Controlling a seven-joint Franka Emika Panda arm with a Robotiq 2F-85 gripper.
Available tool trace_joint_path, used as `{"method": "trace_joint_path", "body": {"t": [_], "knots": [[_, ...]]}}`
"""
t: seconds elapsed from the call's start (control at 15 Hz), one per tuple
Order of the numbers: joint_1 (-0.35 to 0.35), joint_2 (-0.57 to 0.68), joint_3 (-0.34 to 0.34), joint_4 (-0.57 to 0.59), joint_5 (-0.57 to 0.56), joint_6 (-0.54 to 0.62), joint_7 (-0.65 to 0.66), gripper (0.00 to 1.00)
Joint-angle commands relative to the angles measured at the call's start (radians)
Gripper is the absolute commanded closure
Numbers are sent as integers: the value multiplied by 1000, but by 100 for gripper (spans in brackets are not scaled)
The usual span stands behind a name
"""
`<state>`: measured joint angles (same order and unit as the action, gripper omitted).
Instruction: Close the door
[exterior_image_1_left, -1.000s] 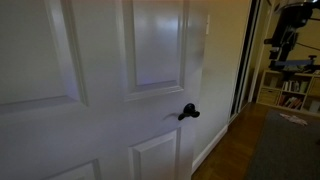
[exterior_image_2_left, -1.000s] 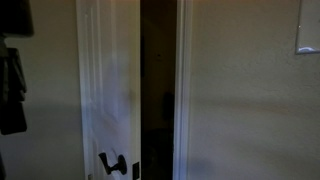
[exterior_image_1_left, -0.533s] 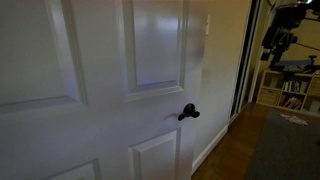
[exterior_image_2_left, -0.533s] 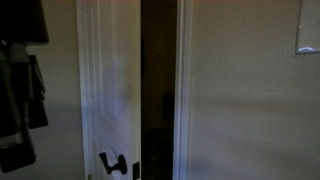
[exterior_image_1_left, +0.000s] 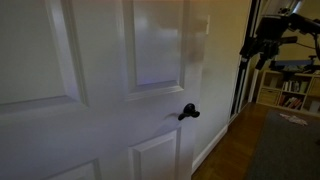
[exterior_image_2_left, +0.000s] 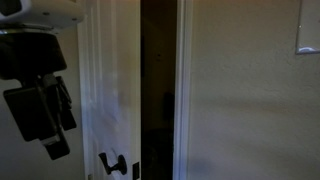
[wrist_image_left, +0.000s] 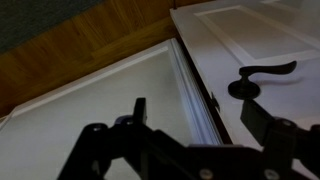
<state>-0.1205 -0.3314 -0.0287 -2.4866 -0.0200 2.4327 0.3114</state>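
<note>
The white panelled door (exterior_image_1_left: 110, 90) will swing a short way back into its frame when I push, because the door's edge (exterior_image_1_left: 198, 80) sticks out just past the frame.
The white panelled door (exterior_image_1_left: 100, 90) fills most of an exterior view, with its black lever handle (exterior_image_1_left: 188, 112) near the edge. In an exterior view the door (exterior_image_2_left: 108, 90) stands ajar, with a dark gap between it and the frame (exterior_image_2_left: 183, 90), and the handle (exterior_image_2_left: 112, 163) low down. My gripper (exterior_image_1_left: 262, 45) hangs in the air some way off the door; it also shows in an exterior view (exterior_image_2_left: 45, 100). In the wrist view my gripper (wrist_image_left: 195, 115) is open and empty, its fingers either side of the door edge, near the handle (wrist_image_left: 258, 78).
A wooden floor (exterior_image_1_left: 240, 150) and a dark rug (exterior_image_1_left: 285, 145) lie beyond the door. Shelves with books (exterior_image_1_left: 290, 85) stand at the far side. The white wall (exterior_image_2_left: 250, 90) carries a light switch plate (exterior_image_2_left: 308, 40).
My gripper has moved toward the door: leftward and lower in one exterior view, and further into the picture, larger, in the other. The door has not moved.
</note>
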Motion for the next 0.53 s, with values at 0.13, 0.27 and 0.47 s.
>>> {"method": "trace_joint_path", "body": {"t": [0.13, 0.27, 0.47], "knots": [[30, 49, 47, 4, 21, 121, 9, 47], [51, 79, 51, 19, 43, 159, -12, 59], [82, 130, 48, 49, 78, 227, -39, 80]]}}
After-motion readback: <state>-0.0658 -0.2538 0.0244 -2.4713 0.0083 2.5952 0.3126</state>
